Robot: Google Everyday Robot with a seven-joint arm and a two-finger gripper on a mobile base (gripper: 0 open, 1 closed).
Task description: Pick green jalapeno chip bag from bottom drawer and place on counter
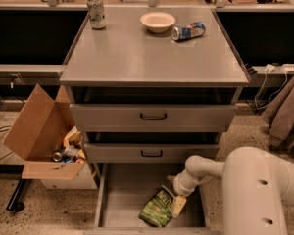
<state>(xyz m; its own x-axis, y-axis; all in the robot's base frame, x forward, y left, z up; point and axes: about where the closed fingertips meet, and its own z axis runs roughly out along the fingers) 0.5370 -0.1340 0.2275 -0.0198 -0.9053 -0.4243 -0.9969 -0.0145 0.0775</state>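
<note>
The bag (156,210) will tip upright and hang down when I lift it, because my gripper, still above the green jalapeno chip bag, will grip it by its upper edge (168,193).
The green jalapeno chip bag (158,208) lies flat on the floor of the open bottom drawer (122,192), near its front right. My gripper (176,202) hangs down over the drawer from the white arm at the right, still above the bag's upper right edge; no pale fingertip (178,205) touches the bag yet. The grey counter (137,58) is the cabinet's top, above the two upper drawers.
On the counter stand a can (96,12) at the back left, a white bowl (158,21) and a blue-and-white can (188,31) lying on its side. An open cardboard box (41,136) with trash sits left of the cabinet. Brown cloth (286,114) hangs at the right.
</note>
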